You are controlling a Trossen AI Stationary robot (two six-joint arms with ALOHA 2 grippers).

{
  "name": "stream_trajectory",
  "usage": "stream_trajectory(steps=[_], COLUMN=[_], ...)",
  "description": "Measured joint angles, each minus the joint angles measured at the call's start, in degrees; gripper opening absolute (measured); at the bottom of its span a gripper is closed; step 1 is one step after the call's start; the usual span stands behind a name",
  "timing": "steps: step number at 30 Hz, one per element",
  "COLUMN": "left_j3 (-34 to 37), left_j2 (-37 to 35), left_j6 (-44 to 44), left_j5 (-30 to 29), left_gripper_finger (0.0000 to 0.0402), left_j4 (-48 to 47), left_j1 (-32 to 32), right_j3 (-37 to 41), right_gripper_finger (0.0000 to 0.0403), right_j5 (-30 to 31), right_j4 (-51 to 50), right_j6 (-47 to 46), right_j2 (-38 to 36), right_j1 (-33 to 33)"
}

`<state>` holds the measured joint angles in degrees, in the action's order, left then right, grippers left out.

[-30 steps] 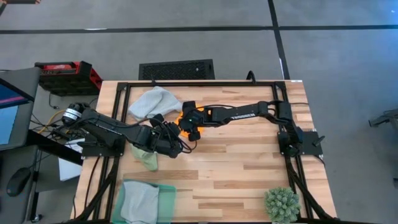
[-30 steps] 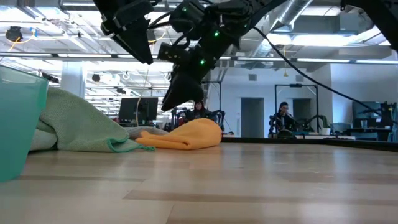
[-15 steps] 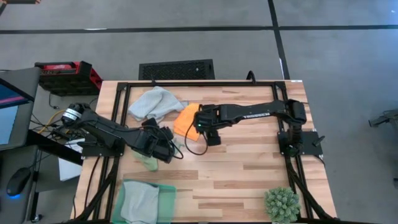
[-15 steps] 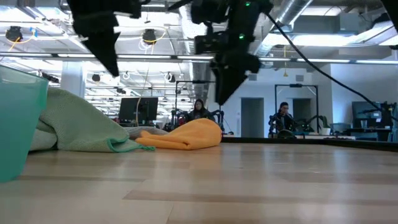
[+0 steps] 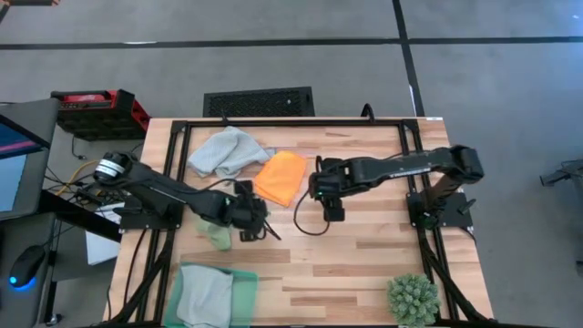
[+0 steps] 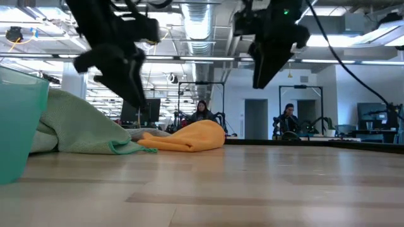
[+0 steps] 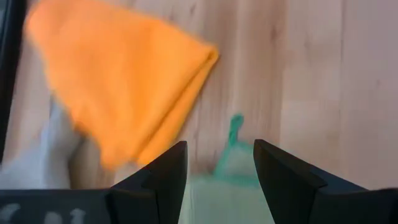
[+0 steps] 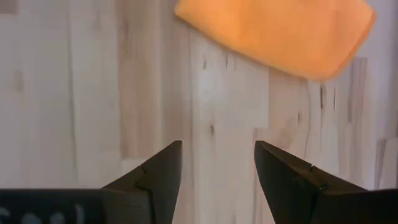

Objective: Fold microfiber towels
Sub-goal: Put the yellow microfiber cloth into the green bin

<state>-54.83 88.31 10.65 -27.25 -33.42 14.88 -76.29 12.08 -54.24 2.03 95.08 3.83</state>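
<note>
I expect the orange towel [image 5: 281, 178] to stay one folded packet as I carry it to the tray, because the layers lie close together [image 7: 179, 113] along the towel's folded edge.
The orange towel [image 5: 281, 176] lies folded on the table's far middle; it also shows in the low view [image 6: 189, 137], the left wrist view [image 7: 118, 81] and the right wrist view [image 8: 280, 31]. A pale grey-blue towel [image 5: 226, 150] lies bunched to its left. The light green towel [image 5: 217, 235] lies crumpled, partly under my left arm, and shows in the low view [image 6: 82, 129]. My left gripper [image 5: 252, 220] is open above the green towel's edge [image 7: 233, 168]. My right gripper [image 5: 328, 196] is open, above bare wood right of the orange towel.
A green translucent tray [image 5: 244, 290] at the near left corner holds another pale grey-blue towel [image 5: 202, 293]. A spiky green plant [image 5: 414, 299] stands at the near right. Bare wood lies across the table's middle and right.
My right gripper has drawn away from the orange towel toward the table's right edge and risen. My left gripper has pulled back from the orange towel toward the near edge and come lower over the green towel. The orange towel has stayed where it lay.
</note>
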Motion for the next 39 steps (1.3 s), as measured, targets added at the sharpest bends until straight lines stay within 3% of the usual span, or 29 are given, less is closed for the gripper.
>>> stream_trajectory(steps=[4, 11, 24, 32, 39], left_j3=[0.0, 0.1, -0.6, -0.6, -0.9], left_j2=[4.0, 9.9, 12.3, 15.0, 17.3], left_j6=[-10.1, -17.5, -21.5, -22.8, -21.7], left_j5=[1.1, 0.2, 7.2, 10.1, 5.4], left_gripper_finger=[0.0178, 0.0178, 0.0178, 0.0178, 0.0178], left_j4=[6.4, 13.8, 16.4, 19.4, 19.9], left_j1=[-2.1, -6.4, -13.6, -15.0, -14.5], right_j3=[1.1, 1.7, 1.7, 1.7, 1.7], right_gripper_finger=[0.0223, 0.0223, 0.0223, 0.0223, 0.0223], right_j5=[0.0, 0.0, 0.0, 0.0, 0.0], right_j4=[0.6, 0.2, -0.7, -0.7, -0.7], right_j6=[-0.6, -1.6, -1.6, -1.6, -1.6], right_j2=[-2.0, -2.7, -2.8, -2.8, -2.8], right_j1=[2.0, 4.8, 6.0, 5.9, 5.9])
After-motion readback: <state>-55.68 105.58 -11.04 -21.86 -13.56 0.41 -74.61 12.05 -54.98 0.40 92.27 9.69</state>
